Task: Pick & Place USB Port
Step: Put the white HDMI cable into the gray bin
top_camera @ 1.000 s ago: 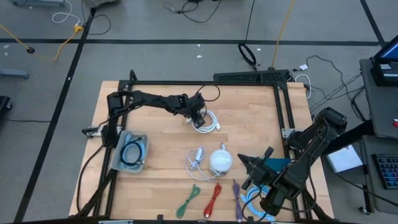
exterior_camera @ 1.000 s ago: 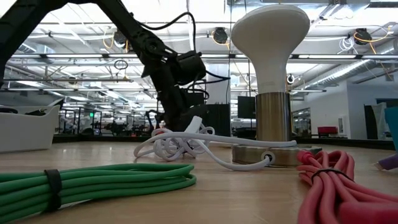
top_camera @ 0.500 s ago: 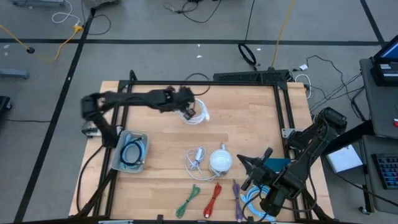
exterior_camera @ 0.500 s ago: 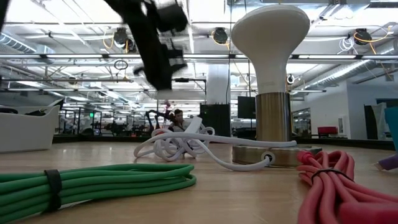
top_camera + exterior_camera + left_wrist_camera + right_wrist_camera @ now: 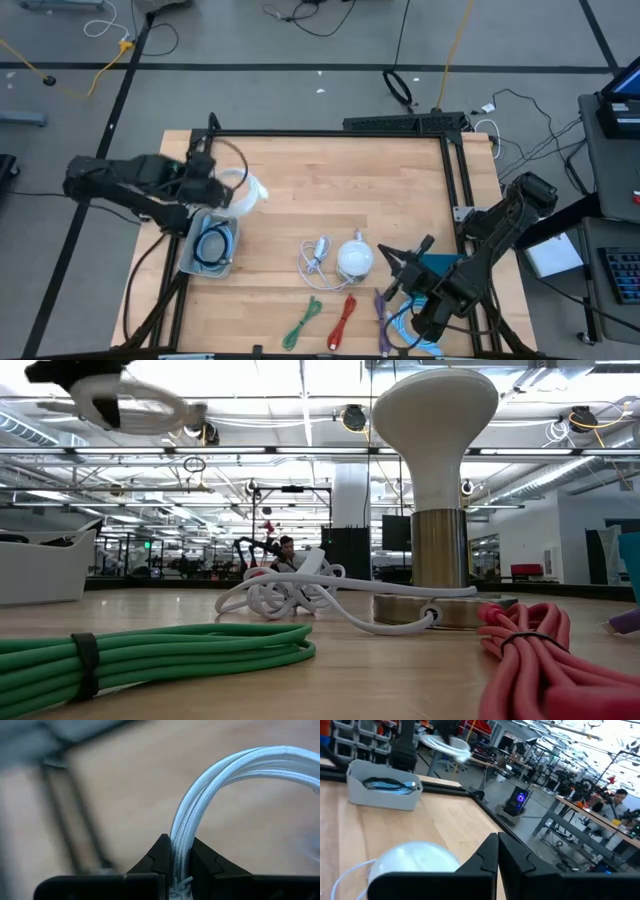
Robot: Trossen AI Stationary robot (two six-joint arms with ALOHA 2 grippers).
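Note:
The white coil (image 5: pixel 248 197) hangs by the grey bin, far from my right gripper. My left gripper should therefore bring it to the middle (image 5: pixel 318 205) and pass it over.
My left gripper (image 5: pixel 224 188) is shut on a white coiled USB cable (image 5: pixel 245 190) and holds it in the air over the far end of a grey bin (image 5: pixel 190 250) at the table's left. The low view shows the coil (image 5: pixel 140 410) high at the top left. A blue cable (image 5: pixel 212 245) lies in the bin. My right gripper (image 5: pixel 396 270) is shut on nothing and points level at the white lamp (image 5: pixel 353 258) near the table's middle. My left gripper pinches several strands of the white coil (image 5: pixel 181 851) between its two fingers (image 5: pixel 159 857). It comes from the table's left, slanting down. The coil is lifted clear of table and bin, and its loop (image 5: pixel 240 765) arches away beyond the fingertips.
A white cord (image 5: pixel 318 255) lies by the lamp. Green (image 5: pixel 302 325), red (image 5: pixel 343 320) and purple (image 5: pixel 381 318) cable bundles lie along the near edge, with a blue one (image 5: pixel 410 325) at the right. A teal bin (image 5: pixel 440 268) sits under the right arm. A black frame (image 5: pixel 330 133) borders the table.
My left gripper has taken hold of the white coil at the table's far middle and lifted it clear. It has carried the coil up and toward the left edge until it is over the grey bin, and the wrist has turned on the way.

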